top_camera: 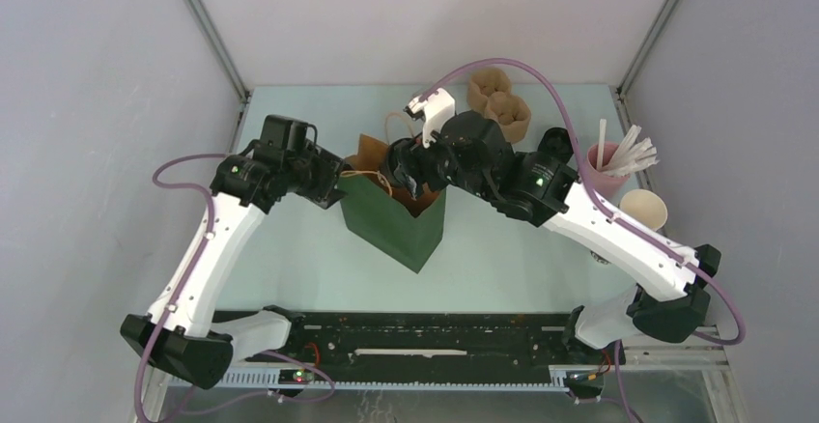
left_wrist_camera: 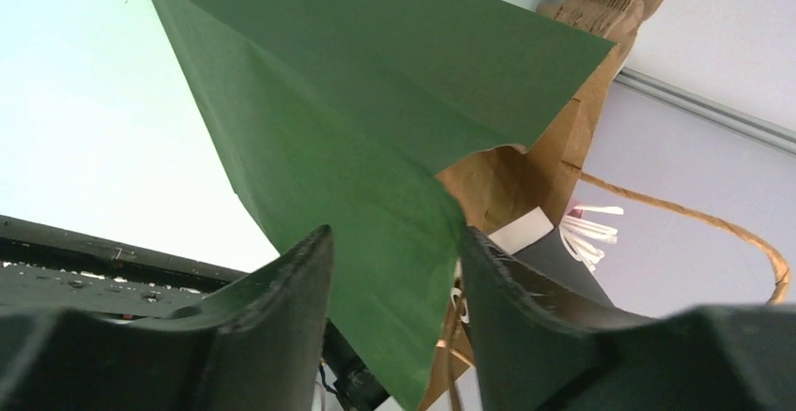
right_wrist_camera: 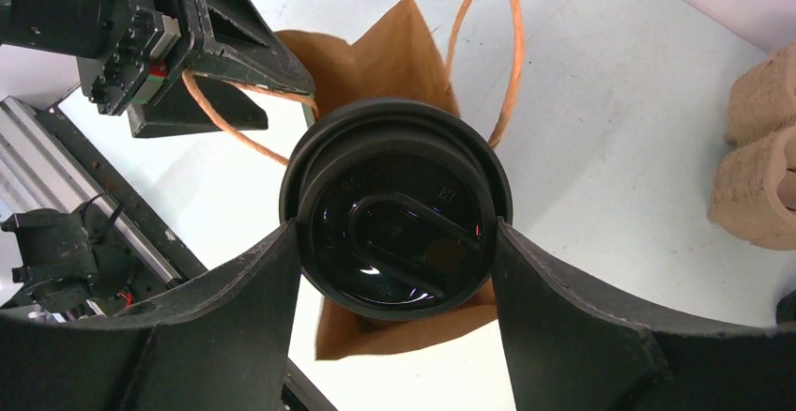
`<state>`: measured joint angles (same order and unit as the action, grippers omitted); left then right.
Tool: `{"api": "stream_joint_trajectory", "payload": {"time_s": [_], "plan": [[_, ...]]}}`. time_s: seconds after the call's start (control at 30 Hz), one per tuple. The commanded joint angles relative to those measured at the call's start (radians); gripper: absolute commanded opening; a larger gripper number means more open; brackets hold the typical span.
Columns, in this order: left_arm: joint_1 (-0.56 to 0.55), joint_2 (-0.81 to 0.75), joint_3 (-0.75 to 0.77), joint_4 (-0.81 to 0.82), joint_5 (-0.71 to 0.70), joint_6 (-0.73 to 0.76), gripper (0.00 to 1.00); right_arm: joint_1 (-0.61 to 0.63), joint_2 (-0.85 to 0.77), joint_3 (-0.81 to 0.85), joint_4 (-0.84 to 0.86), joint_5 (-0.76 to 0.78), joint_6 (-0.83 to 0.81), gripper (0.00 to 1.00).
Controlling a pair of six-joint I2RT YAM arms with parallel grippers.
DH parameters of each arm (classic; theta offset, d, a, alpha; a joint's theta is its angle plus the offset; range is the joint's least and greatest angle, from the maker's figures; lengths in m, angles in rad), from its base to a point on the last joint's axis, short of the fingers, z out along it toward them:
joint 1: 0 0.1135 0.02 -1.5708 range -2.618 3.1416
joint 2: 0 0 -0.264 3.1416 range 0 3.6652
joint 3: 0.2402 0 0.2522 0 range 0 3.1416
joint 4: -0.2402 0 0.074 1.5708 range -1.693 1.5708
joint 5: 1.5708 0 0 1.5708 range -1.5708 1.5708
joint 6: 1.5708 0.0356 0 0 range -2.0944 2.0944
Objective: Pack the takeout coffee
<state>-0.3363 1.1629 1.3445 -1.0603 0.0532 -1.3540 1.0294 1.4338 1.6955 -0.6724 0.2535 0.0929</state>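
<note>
Next, I pinch the bag's rim [top_camera: 349, 181] with my left gripper and keep the bag's opening open before the coffee goes in, because the bag's bent rim [left_wrist_camera: 456, 197] stands loose beside the takeout coffee.
The takeout coffee [right_wrist_camera: 399, 209], seen from above as a round black lid, sits between my right gripper's [right_wrist_camera: 394, 233] fingers, which press on its two sides. It hangs over the open mouth of the green paper bag [top_camera: 396, 225], whose brown inside [right_wrist_camera: 394, 50] and rope handle show below it. In the top view the right gripper [top_camera: 413, 165] hides most of the cup. My left gripper [top_camera: 335, 180] is at the bag's left rim. Its fingers stand apart, with the bag's green corner [left_wrist_camera: 375, 176] between them [left_wrist_camera: 394, 235].
Brown pulp cup carriers [top_camera: 499, 102] lie at the back. A pink cup of white straws [top_camera: 608, 167] and a stack of lidless paper cups [top_camera: 643, 209] stand at the right. A black rail [top_camera: 415, 338] runs along the near table edge.
</note>
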Motion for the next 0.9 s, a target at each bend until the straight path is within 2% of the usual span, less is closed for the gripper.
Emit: {"api": "stream_joint_trajectory", "payload": {"time_s": [0.0,0.13,0.4,0.87], "plan": [[-0.006,-0.057,0.003,-0.044,-0.049,0.023,0.63,0.016,0.003,0.052,-0.003,0.027,-0.011,0.53],[-0.005,-0.090,0.027,-0.057,-0.083,-0.001,0.74,0.023,-0.001,0.040,0.011,0.031,-0.014,0.53],[-0.044,-0.019,0.067,-0.061,-0.065,-0.039,0.78,0.024,0.008,0.033,0.002,0.047,-0.019,0.52],[-0.066,0.018,0.031,-0.053,-0.119,-0.031,0.45,0.038,0.004,0.026,-0.003,0.047,-0.011,0.52]]}}
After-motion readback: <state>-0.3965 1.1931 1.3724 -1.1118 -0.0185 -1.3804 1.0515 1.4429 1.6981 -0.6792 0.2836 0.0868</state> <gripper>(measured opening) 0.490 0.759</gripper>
